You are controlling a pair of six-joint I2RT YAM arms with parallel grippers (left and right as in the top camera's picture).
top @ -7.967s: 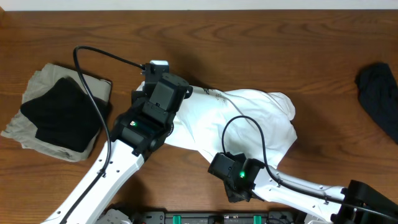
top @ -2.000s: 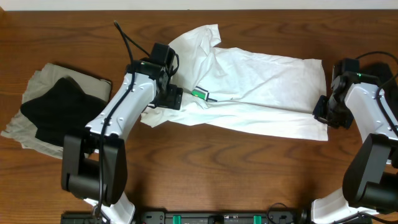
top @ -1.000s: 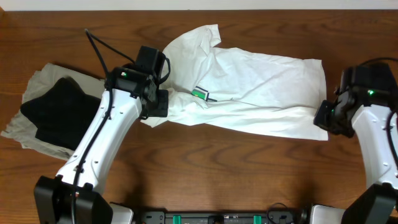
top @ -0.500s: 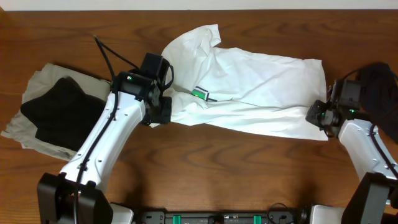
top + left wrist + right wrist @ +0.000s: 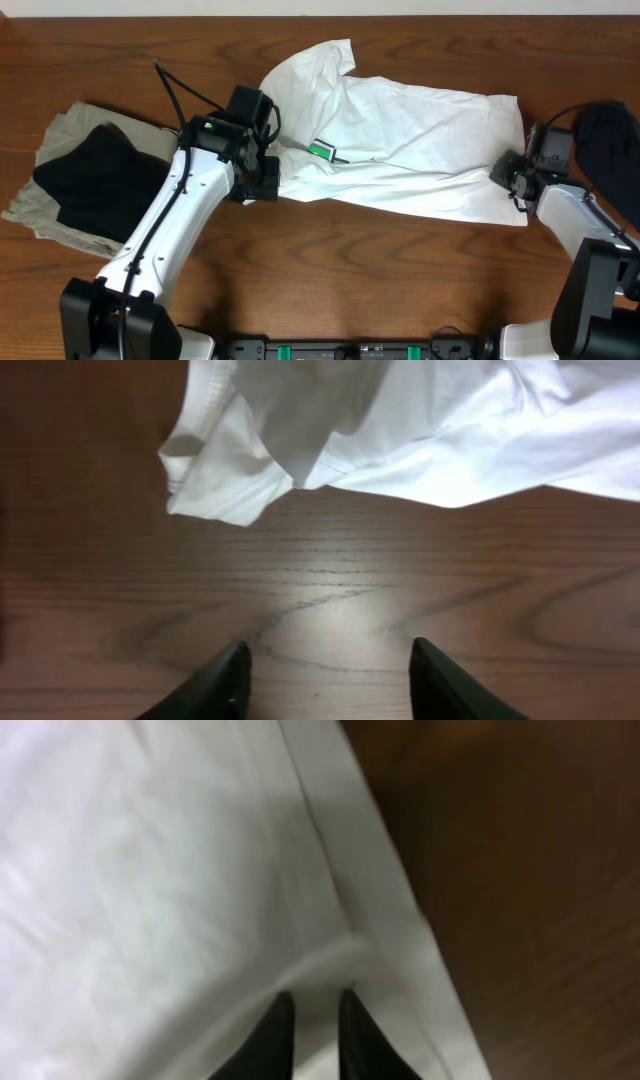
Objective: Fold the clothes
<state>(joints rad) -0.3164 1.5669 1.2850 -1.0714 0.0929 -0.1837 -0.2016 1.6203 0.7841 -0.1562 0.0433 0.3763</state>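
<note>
Next, I press the hem's near corner [image 5: 514,217] with my right gripper while my left gripper straightens the fabric, because the white garment's near edge [image 5: 305,182] lies wrinkled by my left gripper.
The clothes' large white garment [image 5: 420,150] lies spread and wrinkled across the middle of the table, its small green tag [image 5: 322,151] showing left of centre. My left gripper [image 5: 262,185] sits at the garment's lower left corner. In the left wrist view it [image 5: 330,665] is open over bare wood, with the white fabric [image 5: 420,420] just ahead of it. My right gripper [image 5: 503,172] is at the garment's right edge. In the right wrist view it [image 5: 313,1020] hovers over the white cloth [image 5: 150,870] beside the hem, open only a narrow gap.
A beige and black pile of clothes [image 5: 90,185] lies at the far left of the table. A dark garment [image 5: 610,140] sits at the far right, behind my right arm. A black cable [image 5: 185,90] loops off my left arm. Bare wood [image 5: 520,870] borders the hem.
My right gripper has moved left onto the garment's right edge and its fingers have drawn closer together. The left gripper has shifted slightly right and opened wider. The white garment has been spread out.
</note>
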